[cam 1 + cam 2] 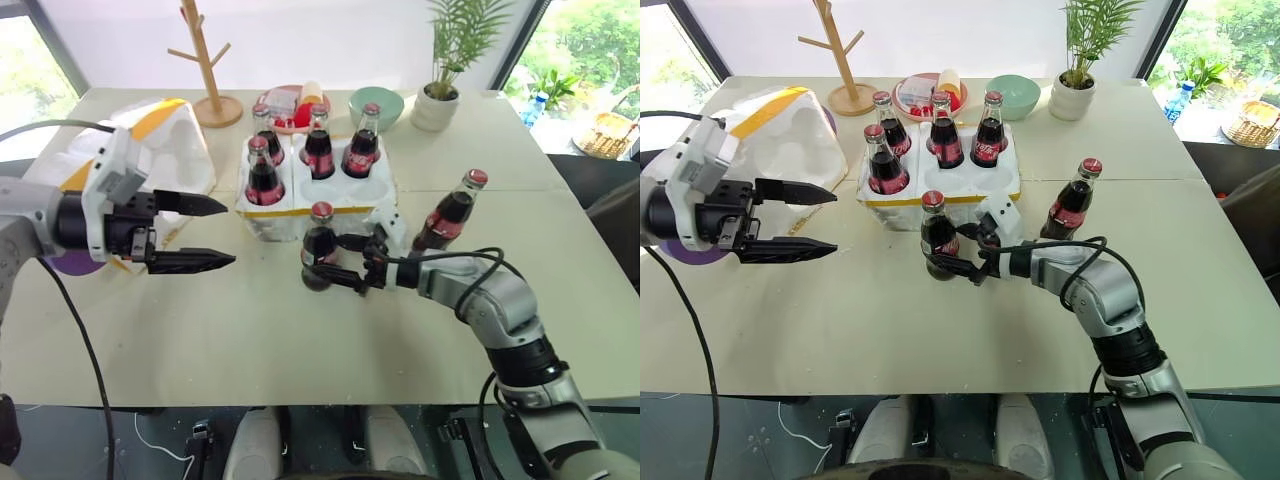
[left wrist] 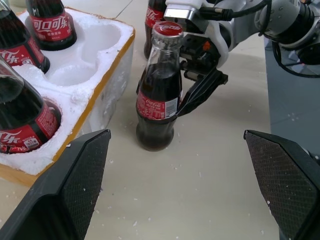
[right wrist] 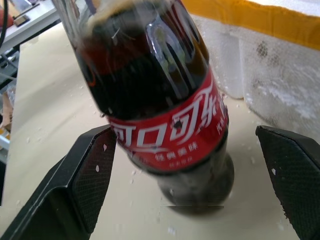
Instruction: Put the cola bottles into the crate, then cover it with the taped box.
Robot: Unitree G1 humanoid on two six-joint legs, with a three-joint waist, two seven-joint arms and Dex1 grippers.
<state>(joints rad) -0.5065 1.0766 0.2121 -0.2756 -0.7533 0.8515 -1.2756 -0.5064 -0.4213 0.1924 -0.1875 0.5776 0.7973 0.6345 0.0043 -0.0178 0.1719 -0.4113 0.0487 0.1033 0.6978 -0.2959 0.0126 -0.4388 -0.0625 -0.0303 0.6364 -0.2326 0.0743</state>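
Note:
The front cola bottle (image 1: 319,248) will go down as deep as its label and stand upright when the robot lowers it, because bottles in the crate (image 1: 264,188) sit sunk to their labels.
The crate (image 1: 300,205), a low white foam block with a yellow tape band, sits mid-table with several cola bottles (image 1: 318,146) standing in its wells. One cola bottle (image 1: 319,240) stands on the table just in front of it. My right gripper (image 1: 322,258) is open with a finger on each side of that bottle's lower body (image 3: 165,120), not clamped. Another bottle (image 1: 450,215) stands free to the right. My left gripper (image 1: 230,233) hangs open and empty left of the crate. The taped box (image 1: 165,135) lies behind it at the far left.
Along the table's far edge stand a wooden peg rack (image 1: 208,70), a red plate of snacks (image 1: 290,108), a green bowl (image 1: 376,106) and a potted plant (image 1: 440,95). A purple disc (image 1: 68,263) lies under my left arm.

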